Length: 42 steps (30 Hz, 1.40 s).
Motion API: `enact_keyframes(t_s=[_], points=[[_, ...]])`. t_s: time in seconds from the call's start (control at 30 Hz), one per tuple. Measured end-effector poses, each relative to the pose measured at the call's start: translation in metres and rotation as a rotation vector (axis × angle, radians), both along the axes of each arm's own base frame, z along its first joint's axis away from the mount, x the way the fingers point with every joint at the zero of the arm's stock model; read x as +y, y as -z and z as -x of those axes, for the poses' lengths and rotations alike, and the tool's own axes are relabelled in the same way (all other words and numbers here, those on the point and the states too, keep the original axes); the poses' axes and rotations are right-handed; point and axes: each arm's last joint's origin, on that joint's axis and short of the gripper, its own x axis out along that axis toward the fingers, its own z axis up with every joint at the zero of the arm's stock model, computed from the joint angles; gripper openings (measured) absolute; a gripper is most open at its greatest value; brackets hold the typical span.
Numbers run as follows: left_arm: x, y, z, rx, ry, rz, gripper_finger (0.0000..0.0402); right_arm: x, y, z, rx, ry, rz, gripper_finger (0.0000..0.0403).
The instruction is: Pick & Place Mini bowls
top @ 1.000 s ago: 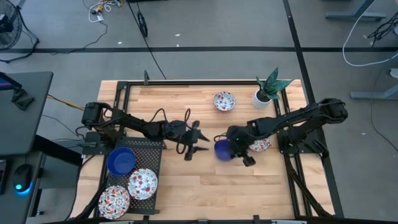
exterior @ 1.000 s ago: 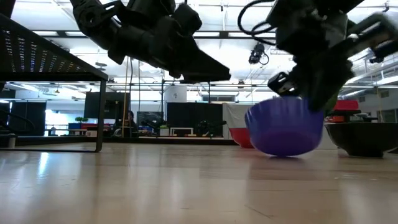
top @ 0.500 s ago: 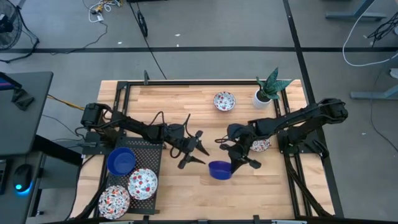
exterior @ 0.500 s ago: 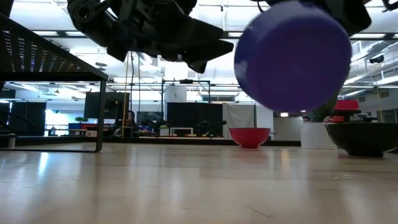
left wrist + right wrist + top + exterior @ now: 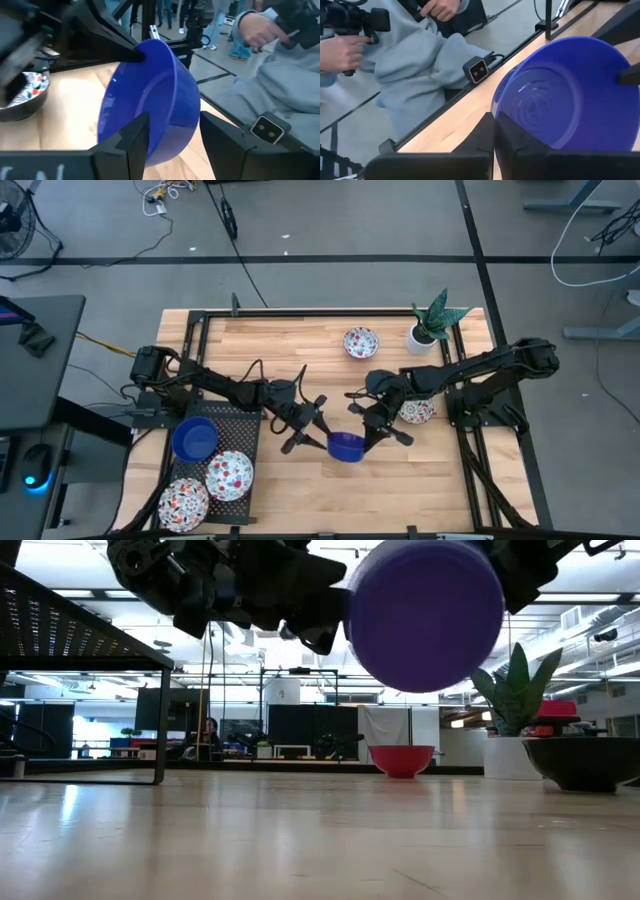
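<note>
My left gripper should take the blue bowl [image 5: 346, 447] by closing on its side [image 5: 172, 134] before my right gripper opens, because the bowl is hanging in my right gripper away from the black rack.
A cobalt blue mini bowl [image 5: 347, 447] hangs in the air over the middle of the table, tipped on its side, with its underside [image 5: 425, 615] facing the low view. My right gripper [image 5: 368, 435] is shut on it. My left gripper [image 5: 310, 425] is open beside it. In the left wrist view one finger [image 5: 135, 142] stands before the bowl's hollow and the other [image 5: 225, 142] outside its wall. Another blue bowl [image 5: 194, 438] and two floral bowls [image 5: 229, 475] sit on the black rack at the near left. My right gripper pinches the blue bowl's rim [image 5: 495, 102] between its two fingers, one inside the hollow and one outside. The bowl is lifted clear of the table and tilted steeply, its opening turned sideways. My left gripper straddles the wall [image 5: 180, 100]; I cannot tell whether it touches.
One floral bowl [image 5: 361, 342] sits at the far middle, and another [image 5: 417, 412] lies under my right arm. A white plant pot [image 5: 425, 332] stands at the far right. A person in a grey top [image 5: 415, 55] sits beyond the near edge, holding black hand controllers.
My right gripper has lifted the blue bowl from just above the table beside the floral bowl. It carried the bowl toward the near edge and the left, tipping it onto its side. My left gripper has moved toward the near edge and closed in on the bowl, staying open.
</note>
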Motion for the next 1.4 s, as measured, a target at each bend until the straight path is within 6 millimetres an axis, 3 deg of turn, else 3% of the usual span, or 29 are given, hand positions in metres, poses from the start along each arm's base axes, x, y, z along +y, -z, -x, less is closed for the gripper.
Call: enact_keyframes(t_s=[0.3,0.67,0.93,1.2,1.4], points=[[-0.001,-0.003,0.000,-0.032,0.048,0.008,0.0122,-0.006,-0.002,-0.002,-0.017,0.023,-0.004,0.0004],[-0.003,-0.004,0.002,-0.060,0.145,-0.003,0.0014,-0.007,-0.002,-0.003,-0.025,0.055,0.016,0.0018],[-0.005,-0.004,0.003,-0.082,0.226,-0.014,0.0006,-0.011,-0.012,-0.011,-0.132,0.136,0.006,0.0080],[-0.005,-0.004,0.003,-0.089,0.227,-0.019,0.0005,-0.018,-0.031,-0.018,-0.362,0.163,-0.005,0.0150],[-0.003,-0.004,0.002,-0.096,0.171,-0.042,0.0005,-0.006,-0.060,-0.002,-0.512,0.135,0.006,0.0156]])
